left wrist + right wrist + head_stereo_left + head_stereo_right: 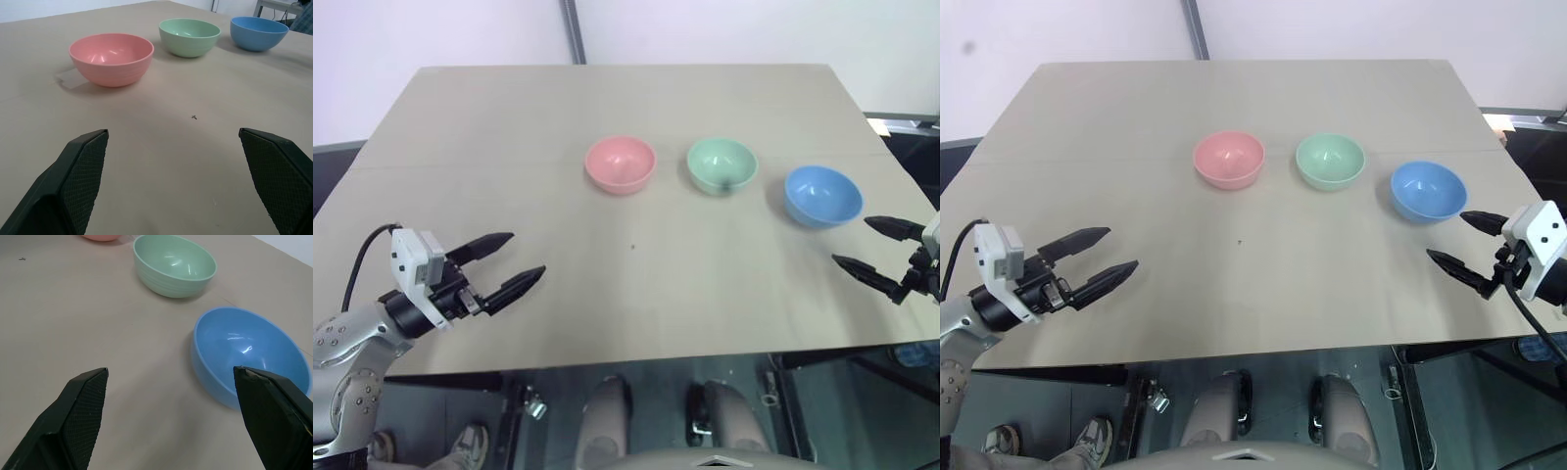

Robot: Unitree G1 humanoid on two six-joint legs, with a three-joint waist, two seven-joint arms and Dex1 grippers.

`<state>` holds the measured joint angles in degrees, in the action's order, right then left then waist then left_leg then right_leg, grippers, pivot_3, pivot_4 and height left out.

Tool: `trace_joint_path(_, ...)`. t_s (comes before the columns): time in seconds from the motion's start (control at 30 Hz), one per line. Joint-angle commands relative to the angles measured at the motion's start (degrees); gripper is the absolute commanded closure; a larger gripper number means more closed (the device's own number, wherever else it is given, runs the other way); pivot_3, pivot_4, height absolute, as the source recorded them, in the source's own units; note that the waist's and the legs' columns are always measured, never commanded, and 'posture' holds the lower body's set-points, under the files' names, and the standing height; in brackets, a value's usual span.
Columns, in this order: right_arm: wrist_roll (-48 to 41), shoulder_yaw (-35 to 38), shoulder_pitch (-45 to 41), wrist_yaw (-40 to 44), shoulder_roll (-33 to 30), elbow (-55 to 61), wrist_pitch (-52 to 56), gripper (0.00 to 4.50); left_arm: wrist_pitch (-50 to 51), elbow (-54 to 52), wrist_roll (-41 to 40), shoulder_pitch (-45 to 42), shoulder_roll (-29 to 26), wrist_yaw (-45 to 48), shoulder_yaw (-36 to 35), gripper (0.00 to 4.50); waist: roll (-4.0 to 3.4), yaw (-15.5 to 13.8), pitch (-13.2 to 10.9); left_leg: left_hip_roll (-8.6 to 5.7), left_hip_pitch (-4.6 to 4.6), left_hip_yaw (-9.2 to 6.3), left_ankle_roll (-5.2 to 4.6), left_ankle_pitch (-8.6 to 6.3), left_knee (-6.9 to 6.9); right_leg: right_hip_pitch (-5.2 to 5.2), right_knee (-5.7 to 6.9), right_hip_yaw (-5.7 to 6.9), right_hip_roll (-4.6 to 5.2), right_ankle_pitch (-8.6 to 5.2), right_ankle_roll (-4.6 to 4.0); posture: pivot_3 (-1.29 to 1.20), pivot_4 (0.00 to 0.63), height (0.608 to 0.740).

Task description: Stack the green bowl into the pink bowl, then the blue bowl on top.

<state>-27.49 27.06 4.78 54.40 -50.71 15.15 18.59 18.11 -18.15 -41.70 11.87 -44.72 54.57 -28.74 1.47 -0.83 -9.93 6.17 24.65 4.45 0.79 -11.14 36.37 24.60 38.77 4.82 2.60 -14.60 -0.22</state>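
Note:
The green bowl (pixel 722 166) is nearly the same width as the pink bowl (pixel 621 164). It will sit partway in when I lower it, and the green bowl's rim will stand above.
Three small bowls stand in a row across the middle of the table, each apart from the others: the pink bowl (pixel 621 164) on the left, the green bowl (pixel 722 164) in the middle, the blue bowl (pixel 821 195) on the right. All three are upright and hold nothing. My left gripper (pixel 514 259) hovers open over the near left part of the table, pointing toward the bowls. My right gripper (pixel 865 244) is open at the near right, just short of the blue bowl (pixel 247 352), nothing between its fingers.
The beige table (pixel 626 313) has bare surface between the grippers and the bowls. A tiny dark speck (pixel 632 247) lies near its middle. A metal pole (pixel 575 31) rises behind the far edge.

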Motion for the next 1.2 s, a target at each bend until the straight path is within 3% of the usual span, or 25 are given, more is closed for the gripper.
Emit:
trace_joint_path(0.03, -0.1, 0.21, -1.07, -1.63, -0.58, 3.12, 1.16, 0.05, 0.82, -1.83, -0.83, -1.55, -0.45, -0.34, -0.36, 0.0, 0.0, 0.0, 0.0, 0.0, 0.0, 0.0, 0.0, 0.0, 0.0, 0.0, 0.0, 0.0, 0.0, 0.0, 0.0, 0.0, 0.15, 0.74)
trace_joint_path(0.27, 4.16, -6.16, -5.66, -6.8, -0.3, 4.58, 3.35, 0.05, 3.26, -3.41, -2.49, -5.71, 0.58, -1.3, 1.66, 0.0, 0.0, 0.09, 0.01, 0.0, -0.02, 0.0, 0.0, 0.01, 0.06, -0.01, 0.08, -0.03, 0.0, 0.01, 0.01, 0.0, 0.15, 0.74)
trace_joint_path(0.57, 13.0, -24.83, -29.13, -7.33, 4.94, -9.16, 2.08, 0.05, 4.6, -6.73, -2.5, -7.94, 2.86, -3.21, 5.07, 0.0, 0.0, 0.24, 0.0, 0.03, -0.02, 0.0, 0.0, 0.01, 0.07, 0.01, 0.09, -0.08, -0.11, 0.02, 0.0, 0.0, 0.15, 0.74)
trace_joint_path(0.83, 17.15, -32.96, -41.74, -3.34, 12.65, -19.61, -5.57, 0.05, 3.7, -10.96, -2.4, -4.08, 3.33, -2.72, 4.02, 0.0, 0.0, 0.26, 0.0, 0.03, 0.03, 0.03, 0.01, 0.01, 0.09, 0.03, 0.09, -0.08, -0.11, 0.16, -0.21, 0.0, 0.15, 0.74)
trace_joint_path(0.93, 17.49, -34.0, -43.42, -2.85, 15.41, -20.47, -6.51, 0.05, 2.14, -11.89, 2.42, -3.85, 4.82, -8.16, 4.02, 0.0, 0.0, 0.2, 0.0, 0.05, 0.01, 0.02, 0.01, 0.02, 0.08, 0.03, 0.11, -0.07, -0.14, 0.16, -0.21, 0.0, 0.15, 0.74)
trace_joint_path(1.03, 14.54, -32.82, -41.61, 1.44, 15.78, -18.25, -9.6, 0.05, 2.07, -13.97, 12.87, -4.59, 5.04, -17.3, 6.22, 0.0, 0.01, -0.18, 0.01, 0.05, 0.03, 0.01, 0.01, 0.02, 0.1, 0.01, 0.1, -0.06, -0.13, 0.17, -0.22, 0.0, 0.15, 0.74)
trace_joint_path(1.13, 8.01, -30.02, -37.57, 6.4, 14.0, -12.5, -6.46, 0.05, 6.46, -15.14, 19.43, -7.39, 1.08, -20.85, 10.33, 0.0, 0.03, -0.69, 0.02, 0.03, 0.06, 0.0, 0.0, 0.01, 0.12, -0.01, 0.08, -0.04, -0.12, 0.18, -0.22, 0.0, 0.15, 0.74)
trace_joint_path(1.2, 4.62, -27.49, -34.77, 6.16, 12.97, -8.69, -3.14, 0.05, 9.13, -12.42, 25.65, -14.25, -5.07, -20.15, 16.14, 0.0, 0.03, -1.05, 0.01, 0.03, 0.07, -0.04, 0.01, 0.01, 0.12, -0.01, 0.1, 0.01, -0.11, 0.18, -0.22, 0.0, 0.15, 0.74)
